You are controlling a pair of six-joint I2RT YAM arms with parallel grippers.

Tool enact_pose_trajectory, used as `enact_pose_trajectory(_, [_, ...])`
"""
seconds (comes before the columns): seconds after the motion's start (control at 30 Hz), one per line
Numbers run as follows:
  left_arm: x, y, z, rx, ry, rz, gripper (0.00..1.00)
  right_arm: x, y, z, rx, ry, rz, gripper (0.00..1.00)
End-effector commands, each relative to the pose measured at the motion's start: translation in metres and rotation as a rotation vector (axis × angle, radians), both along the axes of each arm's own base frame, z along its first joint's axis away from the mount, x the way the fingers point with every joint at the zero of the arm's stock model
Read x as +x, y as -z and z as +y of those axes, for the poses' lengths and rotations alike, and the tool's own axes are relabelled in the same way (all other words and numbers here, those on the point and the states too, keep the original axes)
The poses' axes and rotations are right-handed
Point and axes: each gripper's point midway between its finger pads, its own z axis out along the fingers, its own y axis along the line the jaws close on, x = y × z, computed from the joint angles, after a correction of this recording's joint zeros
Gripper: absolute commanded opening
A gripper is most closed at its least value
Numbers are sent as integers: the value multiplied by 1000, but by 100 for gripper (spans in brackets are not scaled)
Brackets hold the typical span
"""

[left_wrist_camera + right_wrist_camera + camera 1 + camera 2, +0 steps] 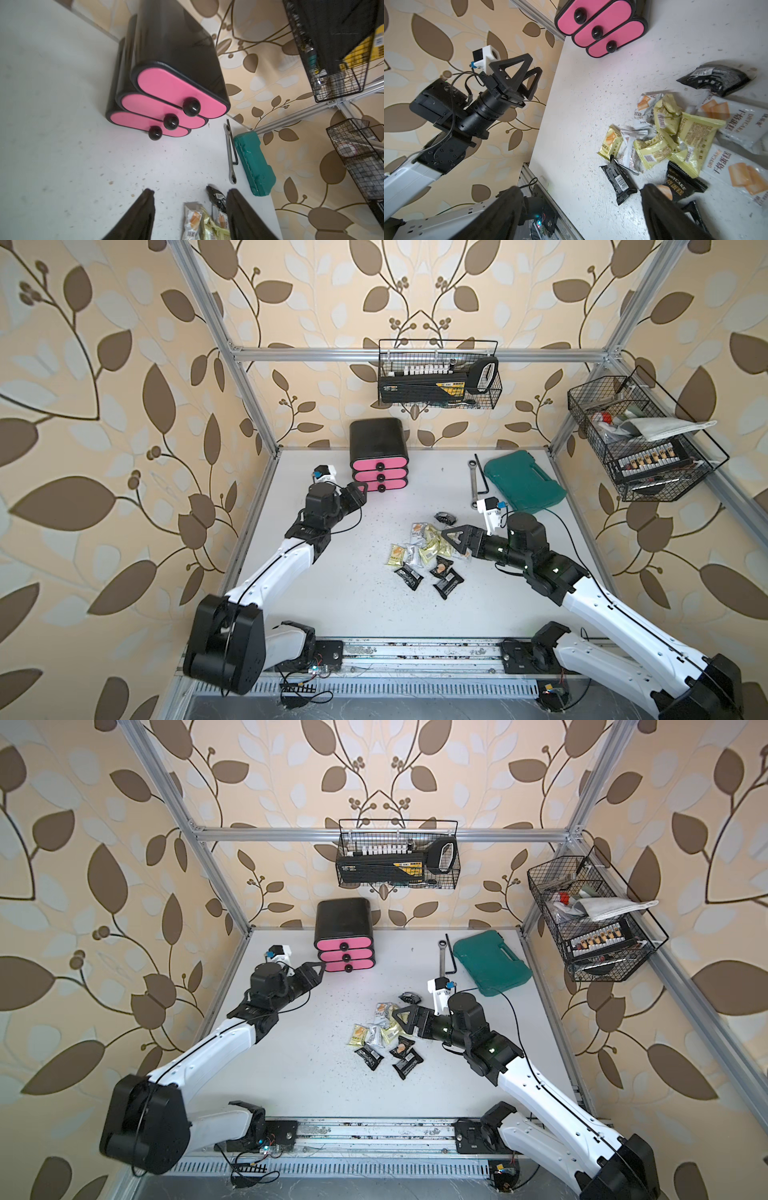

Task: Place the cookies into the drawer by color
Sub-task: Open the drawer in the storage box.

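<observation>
The top pink front [366,465] is shut against the cookies, so my left gripper should grab its black knob [380,467] and pull open the drawer before I get a packet.
The drawer [379,466] is a black cabinet at the back of the table, and its three pink fronts are all closed. The cookies [428,549] lie in a loose pile of yellow-green, white-silver and black packets right of the table's middle; both top views show them. My left gripper [362,489] hovers just left of the bottom drawer front, open, with nothing between its fingers [148,199]. In the left wrist view the drawer [176,91] lies ahead. My right gripper [451,537] hangs open over the pile's right side. The right wrist view shows the packets [675,133] beside its empty jaws.
A teal tool case [523,481] lies at the back right of the table. A ratchet wrench [473,485] and a black hex key [482,477] lie beside it. Wire baskets hang on the back wall [438,377] and the right wall [640,439].
</observation>
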Motion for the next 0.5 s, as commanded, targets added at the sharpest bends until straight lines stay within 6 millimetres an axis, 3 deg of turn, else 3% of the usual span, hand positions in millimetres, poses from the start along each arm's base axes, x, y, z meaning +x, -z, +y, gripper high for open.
enact_pose_trajectory(0.0, [27, -13, -20, -145, -21, 66, 52, 1, 3, -10, 14, 76, 7, 92])
enact_pose_trajectory(0.07, [44, 2, -18, -142, -70, 100, 47, -1, 2, -13, 49, 96, 9, 92])
enact_pose_trajectory(0.17, [64, 8, -8, -103, -152, 98, 42, -5, 1, -21, 69, 133, 2, 93])
enact_pose_trajectory(0.47, [110, 8, -23, -145, -94, 109, 49, -9, 0, -40, 70, 217, -15, 93])
